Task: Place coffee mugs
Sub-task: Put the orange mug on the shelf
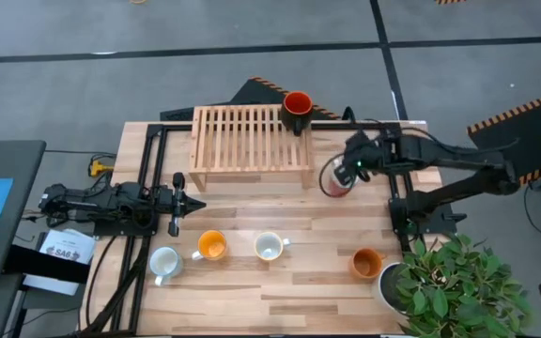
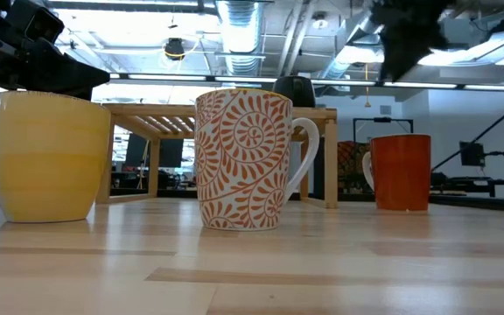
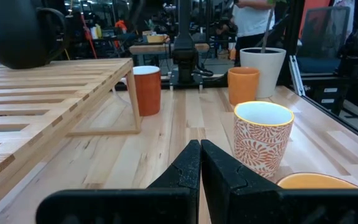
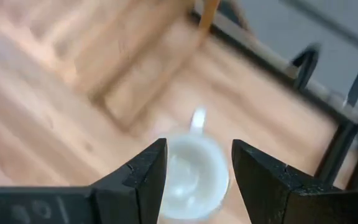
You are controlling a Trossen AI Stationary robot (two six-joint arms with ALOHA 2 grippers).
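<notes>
The red-orange mug is standing upright with its handle (image 4: 197, 119) clear of the robot's open fingers, so the right gripper should go down next until the fingers are on both sides of the mug's rim (image 4: 223, 165).
A red-orange mug with a white inside (image 1: 334, 180) stands on the table just right of the wooden rack (image 1: 252, 141). My right gripper (image 1: 346, 172) hovers open above it. In the right wrist view its fingers stand to either side of the mug's rim (image 4: 191, 174); in the low view the gripper (image 2: 401, 48) is well above the mug (image 2: 401, 171). A dark mug with a red inside (image 1: 296, 108) sits on the rack's far right corner. A white mug (image 1: 164, 263), a yellow-orange mug (image 1: 212, 246), a patterned mug (image 1: 269, 247) and an orange mug (image 1: 366, 263) stand along the near side. My left gripper (image 1: 177, 202) waits shut at the left.
A green plant in a white pot (image 1: 394, 282) stands at the near right corner, beside the orange mug. The right arm's base (image 1: 421, 216) is at the table's right edge. Bare wood lies between the rack and the mug row (image 1: 252, 207).
</notes>
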